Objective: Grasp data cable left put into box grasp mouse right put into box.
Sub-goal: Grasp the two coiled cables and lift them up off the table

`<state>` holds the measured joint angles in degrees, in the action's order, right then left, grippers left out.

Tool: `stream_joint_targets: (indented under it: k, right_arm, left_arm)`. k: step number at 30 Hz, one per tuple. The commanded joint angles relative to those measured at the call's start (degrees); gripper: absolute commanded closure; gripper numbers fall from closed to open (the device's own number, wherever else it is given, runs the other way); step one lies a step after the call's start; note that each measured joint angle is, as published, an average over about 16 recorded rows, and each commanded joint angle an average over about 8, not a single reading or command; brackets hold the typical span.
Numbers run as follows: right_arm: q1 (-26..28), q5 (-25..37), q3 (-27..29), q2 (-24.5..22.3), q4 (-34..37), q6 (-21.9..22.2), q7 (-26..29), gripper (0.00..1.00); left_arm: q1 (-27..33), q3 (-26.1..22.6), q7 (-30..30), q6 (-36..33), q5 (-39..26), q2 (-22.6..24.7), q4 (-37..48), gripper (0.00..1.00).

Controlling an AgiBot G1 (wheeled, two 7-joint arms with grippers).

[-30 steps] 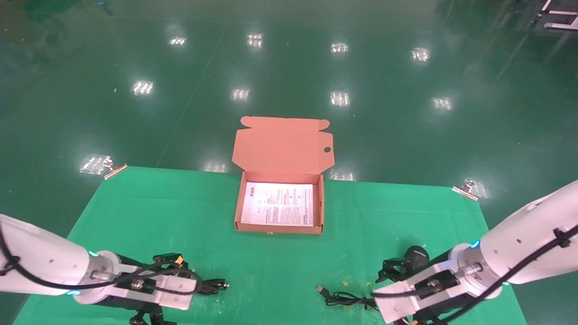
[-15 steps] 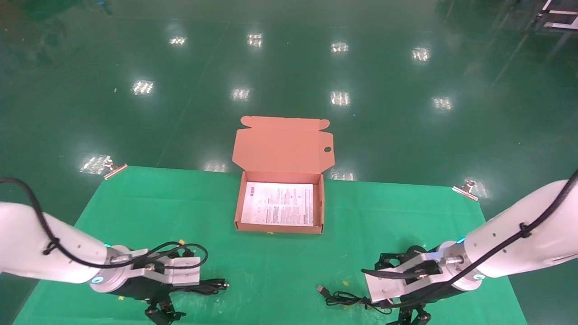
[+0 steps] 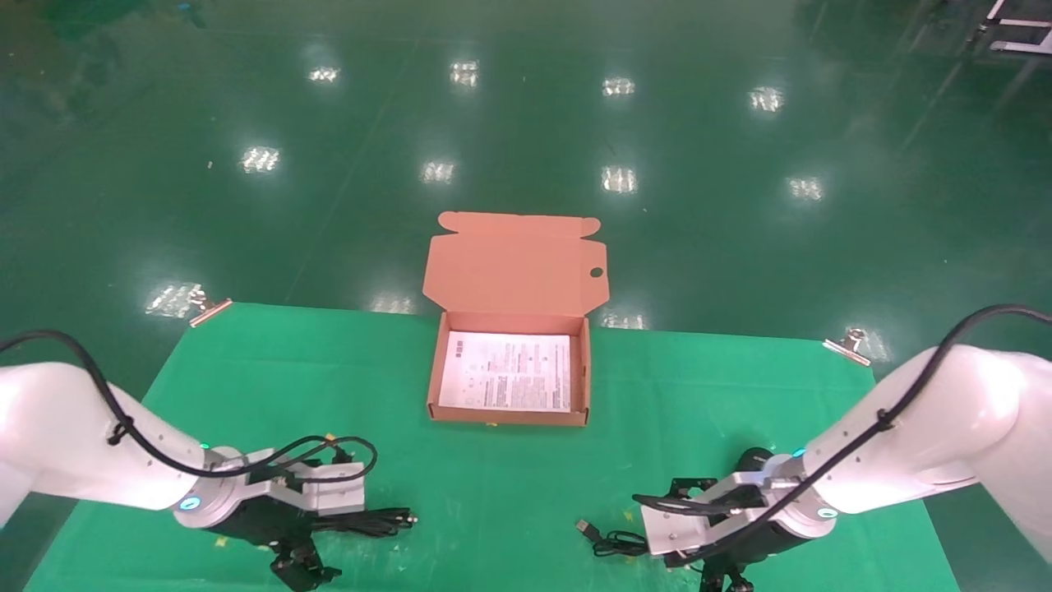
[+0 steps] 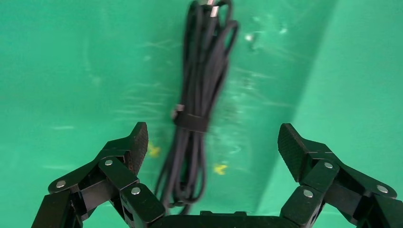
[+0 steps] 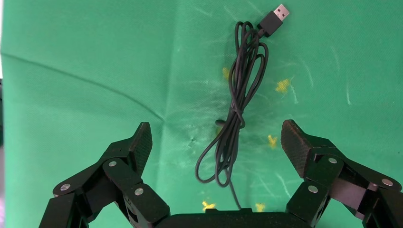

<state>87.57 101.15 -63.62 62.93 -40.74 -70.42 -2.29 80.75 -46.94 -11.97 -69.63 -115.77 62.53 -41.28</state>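
The black mouse will hang and swing along when I lift the coiled cord, because a strand of cord runs from the coiled cord toward the mouse.
The salmon-orange box stands open at the table's far middle, with its lid flipped back and a white printed sheet inside. The data cable lies near the front left. In the left wrist view its banded bundle runs between the fingers, nearer one of them. My left gripper is open just above it. The black mouse is half hidden behind my right wrist. Its cord ends in a USB plug. My right gripper is open over the cord.
A green cloth covers the table, held by metal clips at the far left corner and far right corner. Shiny green floor lies beyond. Small yellow marks dot the cloth near both grippers.
Both arms have dropped toward the cloth and turned their wrists downward. The left gripper now hangs over the data cable, the right over the mouse cord. Nothing on the table has moved.
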Motion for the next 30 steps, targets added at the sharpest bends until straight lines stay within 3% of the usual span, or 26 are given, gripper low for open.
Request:
stream_joint_targets:
  k: [1,5,6,7,13,14,15,30]
  right_arm:
    - [-0.17,0.12,-0.14,1.0,1.84,0.53,-1.04,0.0]
    - [-0.33,1.22,-0.7,2.7,4.76,2.01,-2.55,0.0]
    - [-0.33,1.52,-0.84,3.07,5.42,2.37,-2.83,0.06]
    - [-0.33,1.76,-0.95,3.37,5.95,2.67,-3.04,0.18]
    - [-0.36,3.11,-1.75,4.79,8.64,4.27,-3.68,0.93]
    - [-0.37,3.22,-1.83,4.87,8.81,4.39,-3.71,1.0]
    - [-0.37,3.35,-1.92,4.97,8.99,4.51,-3.75,1.0]
    - [-0.3,2.93,-1.56,4.49,8.01,3.94,-3.6,1.0]
  left_arm:
    - [0.2,0.04,0.96,0.5,0.15,0.46,1.78,0.0]
    - [0.77,-0.08,2.43,1.28,-0.06,1.21,3.92,0.0]
    - [0.88,-0.12,2.75,1.51,-0.14,1.38,4.39,0.0]
    - [0.97,-0.15,3.01,1.72,-0.22,1.51,4.76,0.07]
    - [1.26,-0.22,4.22,2.62,-0.37,2.1,6.85,0.82]
    - [1.27,-0.22,4.27,2.68,-0.37,2.14,7.01,0.94]
    - [1.29,-0.21,4.34,2.73,-0.36,2.18,7.17,1.0]
    - [1.23,-0.22,3.99,2.51,-0.38,1.96,6.31,1.0]
